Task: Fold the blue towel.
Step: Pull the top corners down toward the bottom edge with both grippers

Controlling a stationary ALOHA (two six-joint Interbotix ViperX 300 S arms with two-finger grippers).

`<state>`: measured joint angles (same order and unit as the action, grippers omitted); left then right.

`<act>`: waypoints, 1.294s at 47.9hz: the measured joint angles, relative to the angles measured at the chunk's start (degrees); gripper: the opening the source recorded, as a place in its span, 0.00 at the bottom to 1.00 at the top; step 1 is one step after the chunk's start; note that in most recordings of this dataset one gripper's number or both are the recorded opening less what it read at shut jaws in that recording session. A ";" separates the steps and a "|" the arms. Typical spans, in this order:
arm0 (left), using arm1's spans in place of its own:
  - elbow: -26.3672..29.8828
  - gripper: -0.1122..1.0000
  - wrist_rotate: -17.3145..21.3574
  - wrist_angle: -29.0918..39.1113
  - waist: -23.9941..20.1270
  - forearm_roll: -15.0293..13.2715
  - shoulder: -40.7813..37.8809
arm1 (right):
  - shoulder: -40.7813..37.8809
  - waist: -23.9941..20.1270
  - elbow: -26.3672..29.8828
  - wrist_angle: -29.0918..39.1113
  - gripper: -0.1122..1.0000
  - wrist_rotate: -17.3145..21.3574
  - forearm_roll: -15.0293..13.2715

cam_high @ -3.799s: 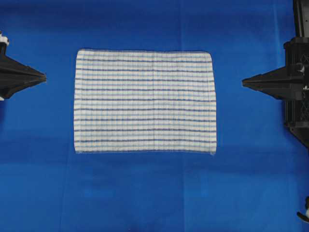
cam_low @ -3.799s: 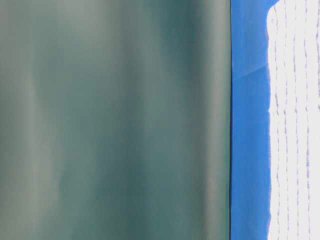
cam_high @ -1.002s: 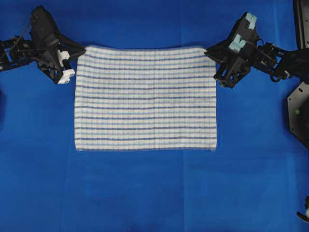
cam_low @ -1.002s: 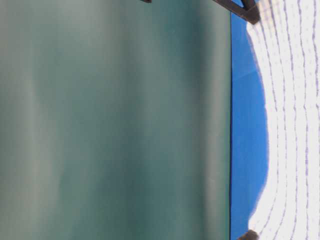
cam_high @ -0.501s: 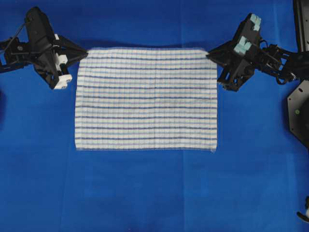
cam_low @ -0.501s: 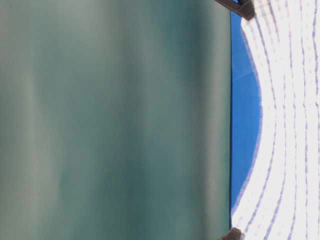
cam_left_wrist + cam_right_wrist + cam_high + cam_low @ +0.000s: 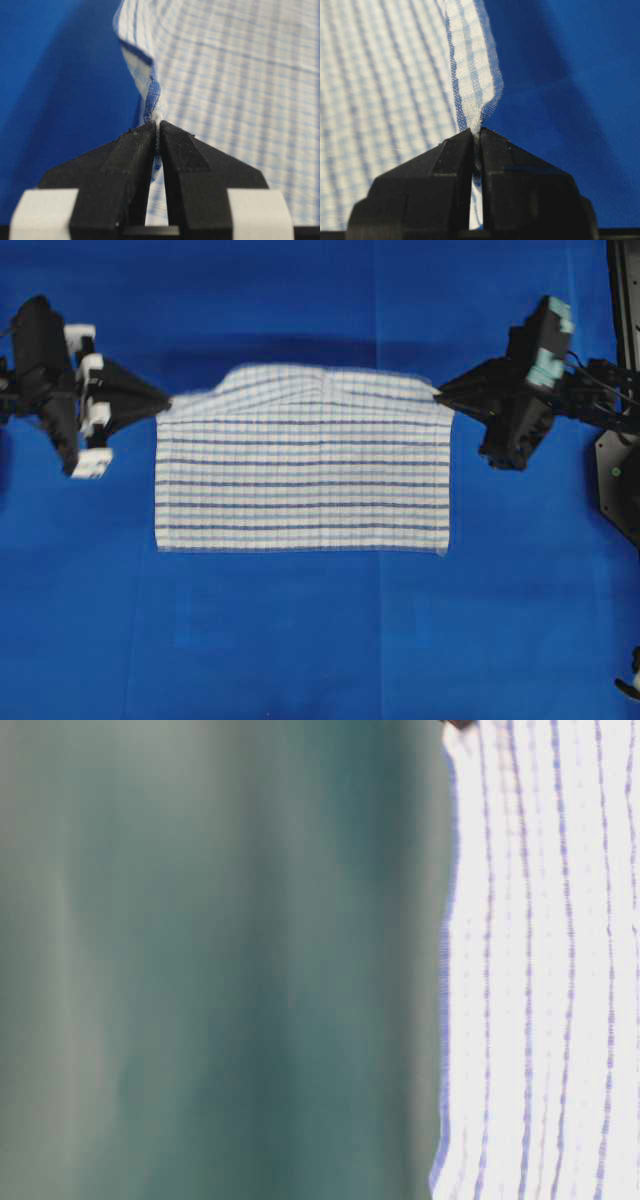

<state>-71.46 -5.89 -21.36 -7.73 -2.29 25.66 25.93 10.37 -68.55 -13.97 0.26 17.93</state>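
I should now lower my left gripper toward the towel's near edge (image 7: 170, 546) until corners meet, as both raised corners of the blue-striped white towel (image 7: 186, 405) are still short of its flat near corners.
The towel (image 7: 300, 470), white with thin blue stripes, lies on the blue table covering with its far edge lifted and sagging in the middle. My left gripper (image 7: 163, 397) is shut on the towel's far left corner (image 7: 152, 100). My right gripper (image 7: 440, 392) is shut on the far right corner (image 7: 477, 107). Both corners are pinched between the fingertips and raised off the table. The near edge still rests flat. In the table-level view the lifted towel (image 7: 540, 960) fills the right side.
The blue table covering (image 7: 300, 640) stretches all around the towel. A black arm base (image 7: 620, 470) stands at the right edge. A blurred green surface (image 7: 220, 960) fills the left of the table-level view.
Both grippers have lifted the far corners higher and carried them toward the near edge. The far edge now sags in the middle, and the towel looks shorter from above.
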 measured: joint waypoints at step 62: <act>0.70 0.13 -4.66 0.09 16.79 -0.09 -9.23 | -9.58 -19.07 2.29 1.41 0.14 0.00 11.69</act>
<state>-70.75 -10.55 -21.27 9.05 -2.37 16.44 16.35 -8.70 -66.27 -12.57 0.26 29.62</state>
